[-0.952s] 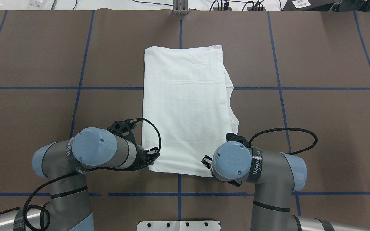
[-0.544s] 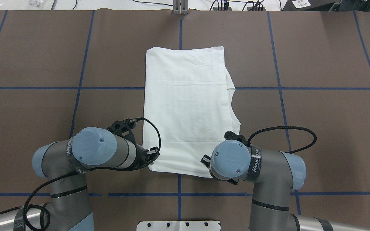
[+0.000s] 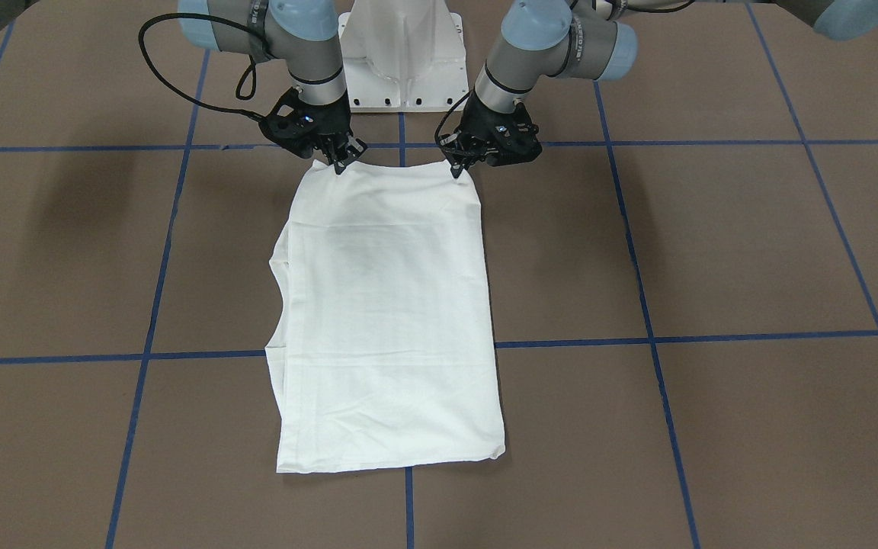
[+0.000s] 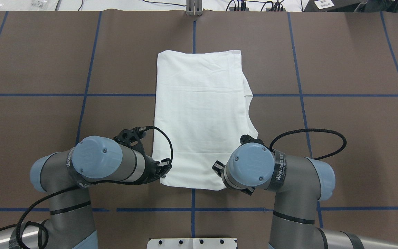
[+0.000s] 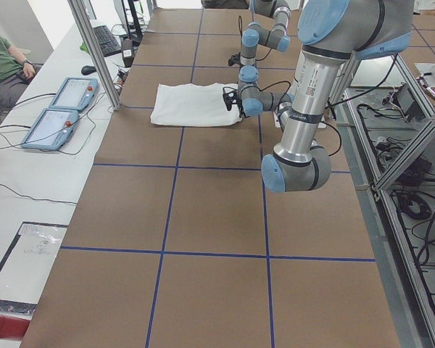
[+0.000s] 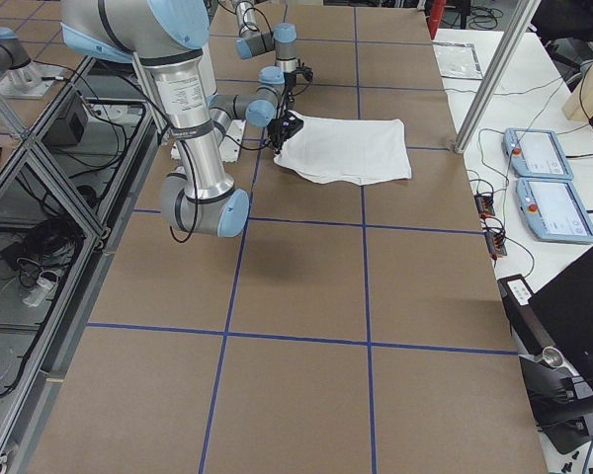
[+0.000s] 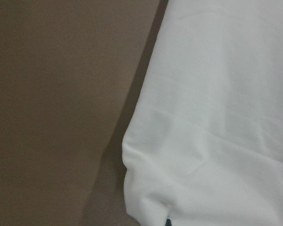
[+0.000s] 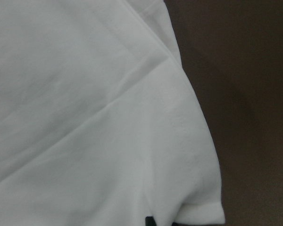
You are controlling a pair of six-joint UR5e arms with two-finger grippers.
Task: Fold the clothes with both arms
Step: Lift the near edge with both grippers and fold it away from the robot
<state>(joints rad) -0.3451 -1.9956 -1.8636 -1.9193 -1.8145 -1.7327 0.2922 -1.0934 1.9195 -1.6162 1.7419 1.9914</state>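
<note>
Next, I pull the shirt toward the pedestal base [image 3: 404, 87] with both my grippers before I fold it, because the white shirt's far end [image 3: 390, 453] is well past the blue tape line.
The clothes are one white shirt [image 4: 199, 114], folded into a long rectangle in the middle of the brown table [image 4: 340, 138]. It runs lengthwise away from the robot, and a layer edge sticks out along its right side. My left gripper [image 4: 164, 168] is shut on the near left corner. In the front-facing view the same left gripper [image 3: 456, 166] pinches that corner from above. My right gripper [image 3: 338, 162] is shut on the other near corner, mostly hidden under its wrist in the overhead view. Both wrist views show white cloth [image 7: 217, 117] [image 8: 85, 117] beside brown table. No print or collar shows.
The white pedestal base [image 3: 401, 53] stands just behind the shirt's near edge. Blue tape lines [image 4: 88, 86] cross the table in a grid. Two teach pendants [image 5: 58, 109] lie on a side bench past the table's far edge, with a seated person [image 5: 0, 61] beside them.
Both wrists have risen slightly and look larger from overhead. The shirt's near edge has lifted a little, and the far edge has hardly moved.
</note>
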